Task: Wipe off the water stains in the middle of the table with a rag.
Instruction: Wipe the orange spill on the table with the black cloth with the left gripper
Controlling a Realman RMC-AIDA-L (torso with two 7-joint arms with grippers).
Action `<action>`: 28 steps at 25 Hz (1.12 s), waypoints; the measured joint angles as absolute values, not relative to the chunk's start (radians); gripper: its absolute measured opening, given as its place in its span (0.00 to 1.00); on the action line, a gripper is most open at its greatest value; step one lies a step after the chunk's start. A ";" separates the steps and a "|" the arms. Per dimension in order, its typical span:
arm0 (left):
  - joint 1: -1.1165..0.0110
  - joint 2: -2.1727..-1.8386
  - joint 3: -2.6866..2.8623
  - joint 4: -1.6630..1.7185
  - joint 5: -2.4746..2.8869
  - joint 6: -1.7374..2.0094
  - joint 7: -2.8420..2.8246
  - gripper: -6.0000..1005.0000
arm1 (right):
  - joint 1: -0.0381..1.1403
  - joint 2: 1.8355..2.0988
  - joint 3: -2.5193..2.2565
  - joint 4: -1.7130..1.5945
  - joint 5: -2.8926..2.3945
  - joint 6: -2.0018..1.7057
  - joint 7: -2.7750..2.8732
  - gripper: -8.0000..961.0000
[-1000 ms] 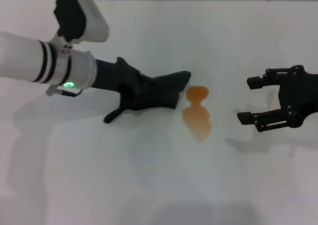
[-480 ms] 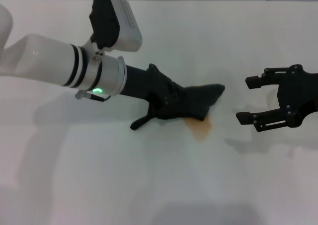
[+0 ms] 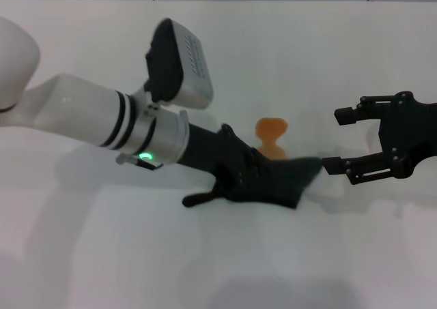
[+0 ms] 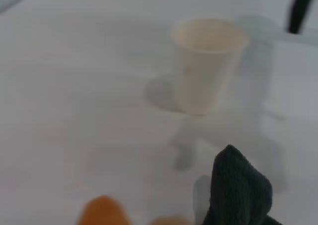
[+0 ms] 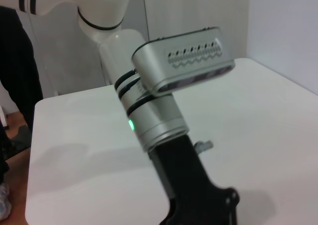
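Note:
Orange water stains still show behind the rag's far edge, so my left gripper should turn back and wipe the rag across the round blob (image 3: 272,127).
The black rag (image 3: 283,181) lies pressed on the white table (image 3: 218,261), with my left gripper (image 3: 263,179) shut on it. It covers the nearer, larger part of the orange water stains (image 3: 271,133); the round blob and its neck show just behind the cloth. The rag's tip (image 4: 241,190) and orange patches of the stains (image 4: 102,212) also show in the left wrist view. My right gripper (image 3: 336,140) hovers open just right of the rag, holding nothing.
A white paper cup (image 4: 208,66) stands on the table beyond the rag in the left wrist view. The left arm's white forearm (image 3: 89,118) and wrist camera (image 3: 181,63) reach across the left half. A dark-clothed person (image 5: 15,61) stands off the table's edge.
My left gripper has dragged the rag rightward and nearer, over the stains. The round blob shows again and the larger blob is now under the cloth. The right gripper has barely moved.

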State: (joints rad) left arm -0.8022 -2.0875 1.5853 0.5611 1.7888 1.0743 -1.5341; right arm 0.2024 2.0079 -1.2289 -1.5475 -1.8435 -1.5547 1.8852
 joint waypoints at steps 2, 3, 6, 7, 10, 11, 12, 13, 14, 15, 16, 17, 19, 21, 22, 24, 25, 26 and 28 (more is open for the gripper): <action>-0.802 -2.088 1.616 0.563 1.770 1.082 -1.527 0.07 | 0.203 2.008 -1.229 -1.546 -1.843 -1.554 1.885 0.88; -0.802 -2.087 1.622 0.564 1.766 1.084 -1.519 0.07 | 0.203 2.008 -1.230 -1.545 -1.843 -1.554 1.885 0.88; -0.802 -2.087 1.627 0.564 1.764 1.080 -1.505 0.07 | 0.203 2.008 -1.230 -1.545 -1.843 -1.552 1.886 0.88; -0.802 -2.087 1.626 0.563 1.764 1.077 -1.503 0.07 | 0.203 2.008 -1.230 -1.546 -1.843 -1.552 1.887 0.88; -0.804 -2.083 1.621 0.564 1.764 1.063 -1.499 0.07 | 0.202 2.008 -1.230 -1.546 -1.842 -1.552 1.889 0.88; -0.806 -2.082 1.621 0.563 1.766 1.054 -1.498 0.07 | 0.202 2.008 -1.230 -1.546 -1.842 -1.553 1.889 0.88; -0.808 -2.081 1.621 0.562 1.768 1.044 -1.496 0.07 | 0.201 2.008 -1.230 -1.546 -1.842 -1.553 1.889 0.88; -0.810 -2.081 1.621 0.560 1.771 1.033 -1.493 0.07 | 0.201 2.008 -1.230 -1.546 -1.842 -1.553 1.890 0.88; -0.812 -2.080 1.621 0.557 1.773 1.020 -1.485 0.07 | 0.201 2.008 -1.230 -1.546 -1.842 -1.553 1.890 0.88; -0.813 -2.080 1.621 0.556 1.774 1.008 -1.477 0.07 | 0.201 2.008 -1.230 -1.546 -1.842 -1.553 1.890 0.88; -0.813 -2.080 1.621 0.556 1.774 0.983 -1.461 0.07 | 0.201 2.008 -1.230 -1.547 -1.842 -1.554 1.890 0.88; -0.813 -2.080 1.621 0.556 1.774 0.983 -1.461 0.07 | 0.201 2.008 -1.230 -1.547 -1.842 -1.554 1.890 0.88; -0.814 -2.081 1.623 0.557 1.774 0.955 -1.456 0.07 | 0.201 2.008 -1.230 -1.547 -1.842 -1.554 1.891 0.88; -0.814 -2.082 1.626 0.557 1.775 0.922 -1.456 0.07 | 0.201 2.008 -1.230 -1.546 -1.842 -1.554 1.892 0.88; -0.815 -2.082 1.627 0.556 1.775 0.905 -1.456 0.07 | 0.201 2.008 -1.230 -1.545 -1.842 -1.554 1.892 0.88; -0.815 -2.083 1.628 0.555 1.775 0.877 -1.460 0.07 | 0.201 2.008 -1.230 -1.544 -1.842 -1.553 1.892 0.88; -0.815 -2.083 1.628 0.555 1.775 0.867 -1.462 0.07 | 0.201 2.008 -1.230 -1.544 -1.842 -1.552 1.892 0.88; -0.815 -2.083 1.628 0.555 1.775 0.855 -1.463 0.07 | 0.201 2.008 -1.230 -1.543 -1.842 -1.552 1.892 0.88; -0.815 -2.083 1.628 0.555 1.778 0.835 -1.465 0.07 | 0.202 2.008 -1.230 -1.543 -1.842 -1.551 1.893 0.88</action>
State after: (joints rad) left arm -0.8149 -2.0829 1.6284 0.5547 1.7782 0.8347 -1.4649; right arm 0.2020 2.0079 -1.2302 -1.5427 -1.8416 -1.5509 1.8926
